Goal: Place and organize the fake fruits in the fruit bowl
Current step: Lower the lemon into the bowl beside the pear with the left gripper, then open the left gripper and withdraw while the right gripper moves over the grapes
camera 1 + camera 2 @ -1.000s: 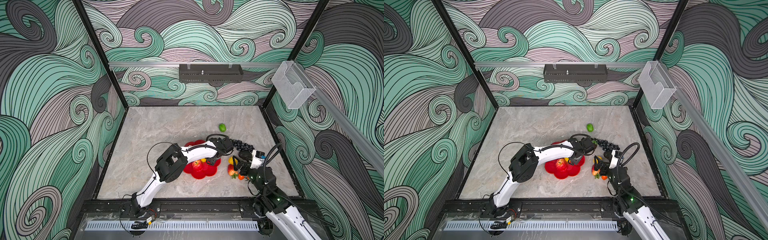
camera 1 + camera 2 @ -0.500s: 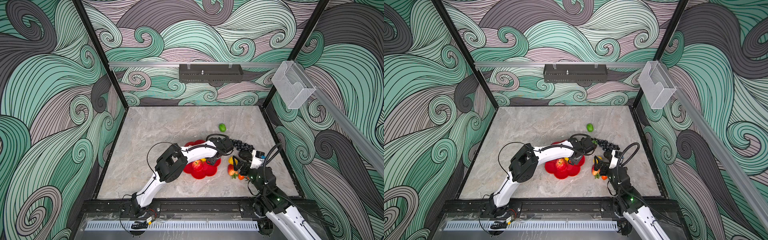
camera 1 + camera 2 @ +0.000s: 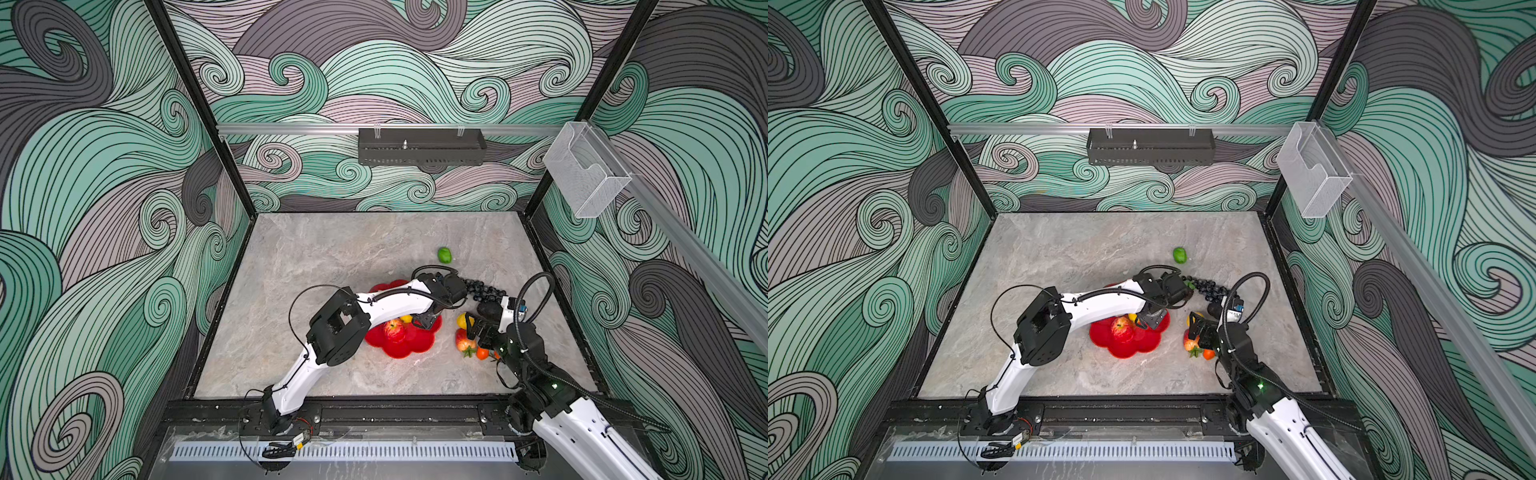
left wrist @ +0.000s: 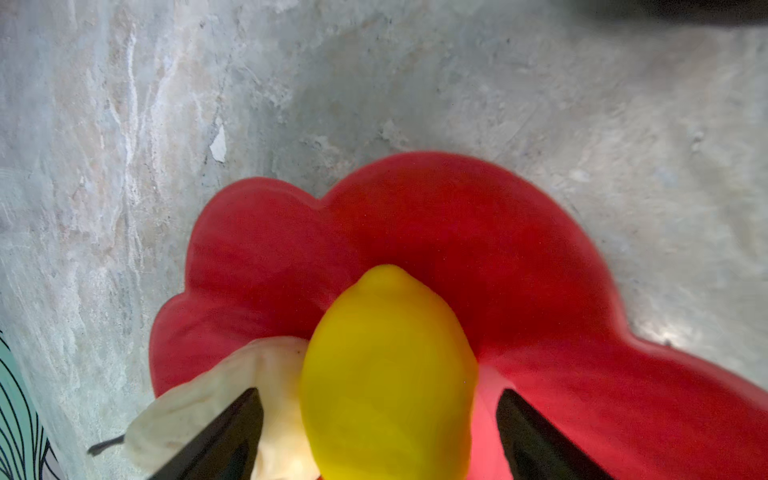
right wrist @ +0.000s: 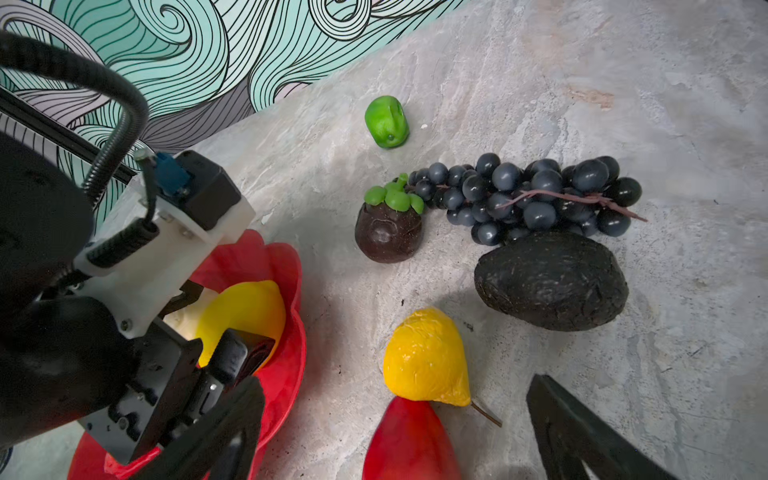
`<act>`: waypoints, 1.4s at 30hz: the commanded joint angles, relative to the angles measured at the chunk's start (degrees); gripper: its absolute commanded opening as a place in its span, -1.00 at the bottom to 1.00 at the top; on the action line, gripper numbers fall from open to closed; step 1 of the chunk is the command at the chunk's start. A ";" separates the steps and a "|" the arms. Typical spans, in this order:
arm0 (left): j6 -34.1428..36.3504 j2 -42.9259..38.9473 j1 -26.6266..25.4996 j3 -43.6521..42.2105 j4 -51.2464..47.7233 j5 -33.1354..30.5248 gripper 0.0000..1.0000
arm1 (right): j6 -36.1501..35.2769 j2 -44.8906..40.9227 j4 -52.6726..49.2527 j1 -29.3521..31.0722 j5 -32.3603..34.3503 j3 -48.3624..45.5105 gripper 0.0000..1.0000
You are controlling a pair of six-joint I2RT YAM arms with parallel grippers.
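My left arm is reaching over the bowl [image 3: 1142, 339] and crowding the mangosteen, so next my left gripper moves away before my right gripper reaches for that dark fruit [image 5: 389, 232].
The red fruit bowl [image 3: 409, 349] [image 4: 478, 232] holds an apple [image 3: 392, 328], a lemon [image 4: 386, 374] and a cream piece [image 4: 199, 403]. My left gripper [image 3: 424, 322] [image 4: 380, 440] hangs over the bowl, open, its fingers clear of the lemon on both sides. My right gripper [image 3: 473, 328] [image 5: 399, 440] stands open just above a red fruit [image 5: 409, 440] and a second lemon [image 5: 426, 359] lying on the table right of the bowl. Beyond them lie an avocado [image 5: 552, 282], a grape bunch [image 5: 536, 195], a mangosteen [image 5: 388, 232] and a green lime [image 5: 386, 122].
A small orange fruit [image 3: 482, 353] sits beside the red fruit, close under the right arm. The left arm's forearm [image 3: 395, 303] crosses above the back of the bowl. The right wall's black frame [image 3: 557, 299] runs near the grapes.
The left gripper's jaws have spread wider around the lemon in the bowl. The right arm has shifted noticeably, the left arm slightly, and the fruits on the table lie where they were.
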 commanded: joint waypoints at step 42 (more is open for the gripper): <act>-0.97 -93.19 14.48 -84.84 50.07 5.04 0.95 | -8.67 59.70 -8.23 -11.29 -14.73 38.79 0.70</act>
